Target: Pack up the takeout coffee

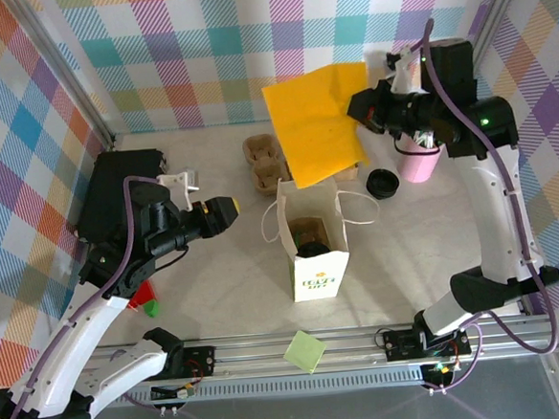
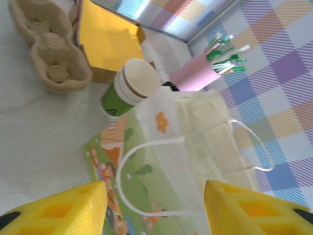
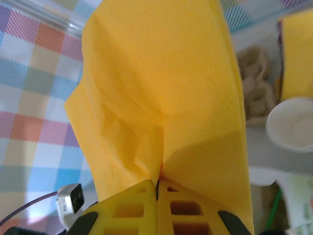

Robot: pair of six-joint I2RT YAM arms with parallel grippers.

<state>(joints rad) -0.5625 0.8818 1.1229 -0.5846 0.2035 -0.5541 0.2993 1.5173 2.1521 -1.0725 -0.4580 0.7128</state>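
Observation:
My right gripper is carrying the yellow napkin and should keep on toward the white bag's opening (image 1: pixel 311 205), as the white bag's handles (image 1: pixel 371 205) hang clear of it, until the napkin's loose end is inside.
The white paper bag (image 1: pixel 319 264) stands open at the table's middle; its printed side faces the left wrist camera (image 2: pixel 161 161). In its mouth sit a brown shape and a dark round one (image 1: pixel 310 241); the takeout coffee itself is hidden. My left gripper (image 1: pixel 224 211) is open to the left of the bag, its yellow fingers (image 2: pixel 54 210) apart with nothing between them (image 2: pixel 154 210). My right gripper (image 1: pixel 361 108) is up at the back, shut on a corner of a yellow napkin (image 1: pixel 314 121) that hangs open in front of its fingertips (image 3: pixel 157 188).
A stack of cream-and-green cups (image 2: pixel 129 88) stands behind the bag beside a box of yellow napkins (image 2: pixel 107 44). Brown cup carriers (image 1: pixel 267 162) lie at the back left. A pink cup of sticks (image 1: pixel 418 163) and a black lid (image 1: pixel 383 183) are at the right. A green note (image 1: pixel 305 352) lies on the front rail.

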